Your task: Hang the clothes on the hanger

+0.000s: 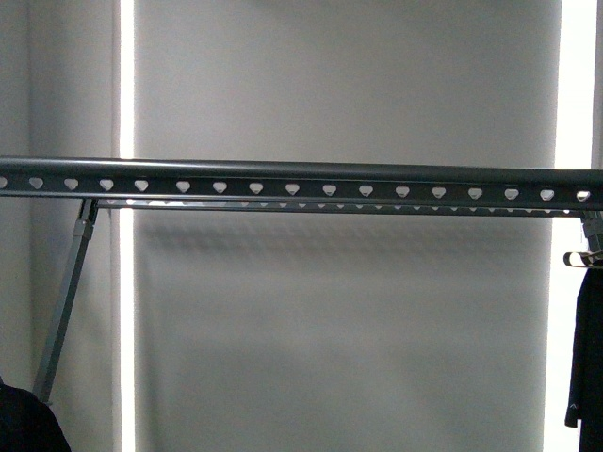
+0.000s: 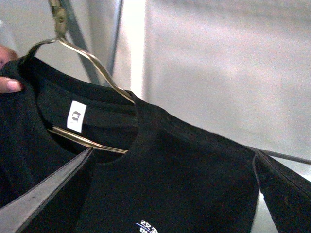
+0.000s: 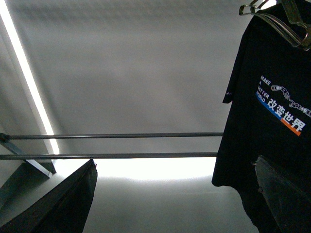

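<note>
The metal hanger (image 2: 97, 64) will come along when I lift the black T-shirt's shoulder, because the hanger's wire goes through the T-shirt's collar (image 2: 89, 141) and under the cloth.
In the left wrist view a black T-shirt (image 2: 184, 165) sits on a thin metal hanger (image 2: 92, 68). The wire runs through its collar, past a white label (image 2: 76, 116), and a bit of white and blue print (image 2: 146, 225) shows low down. My left gripper (image 2: 174, 151) is open right in front of the shirt's chest, one finger on each side. In the right wrist view a black T-shirt (image 3: 272, 145) printed "MAKE A BETTER WORLD" hangs from a hanger (image 3: 284, 22). My right gripper (image 3: 175, 162) is open beside it with nothing between the fingers.
A grey rail (image 1: 301, 179) with a row of holes crosses the front view. A black garment (image 1: 589, 348) hangs at its right end, and black cloth (image 1: 24, 424) shows at the lower left. A person's fingertip (image 2: 9, 85) touches the shirt's shoulder. Two thin bars (image 3: 112, 145) run behind.
</note>
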Motion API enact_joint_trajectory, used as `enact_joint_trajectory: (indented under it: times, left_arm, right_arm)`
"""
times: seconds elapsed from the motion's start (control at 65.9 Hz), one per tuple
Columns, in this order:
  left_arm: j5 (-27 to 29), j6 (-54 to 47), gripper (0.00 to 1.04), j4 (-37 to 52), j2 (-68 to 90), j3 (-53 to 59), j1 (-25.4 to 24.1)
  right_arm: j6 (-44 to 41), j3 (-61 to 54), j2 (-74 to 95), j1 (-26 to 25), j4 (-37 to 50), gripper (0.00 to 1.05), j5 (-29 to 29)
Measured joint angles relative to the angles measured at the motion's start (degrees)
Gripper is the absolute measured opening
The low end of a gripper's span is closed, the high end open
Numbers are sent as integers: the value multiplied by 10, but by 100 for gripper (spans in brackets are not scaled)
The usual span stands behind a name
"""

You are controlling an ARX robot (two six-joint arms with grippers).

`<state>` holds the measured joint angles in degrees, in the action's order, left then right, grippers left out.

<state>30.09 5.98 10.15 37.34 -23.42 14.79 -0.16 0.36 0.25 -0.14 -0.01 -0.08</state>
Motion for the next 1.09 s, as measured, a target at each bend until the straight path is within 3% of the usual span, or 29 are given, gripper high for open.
enact_joint_trajectory:
  times: [0.121, 0.243, 0.349, 0.683, 1.093]
  left_arm:
    - [99, 86, 98, -56, 138, -99, -20]
    - [132, 229, 98, -191, 259, -197, -34]
    - [156, 299, 98, -240, 319, -256, -29]
    - [179, 425, 98, -365, 415, -420, 10]
    - [215, 475, 98, -411, 502, -515, 14]
  right_arm:
    - [0, 0, 0, 0, 0, 97, 0]
    - [0, 0, 0, 0, 0, 97, 0]
    - [0, 0, 0, 0, 0, 97, 0]
    - [0, 0, 0, 0, 0, 97, 0]
    - [0, 0, 0, 0, 0, 97, 0]
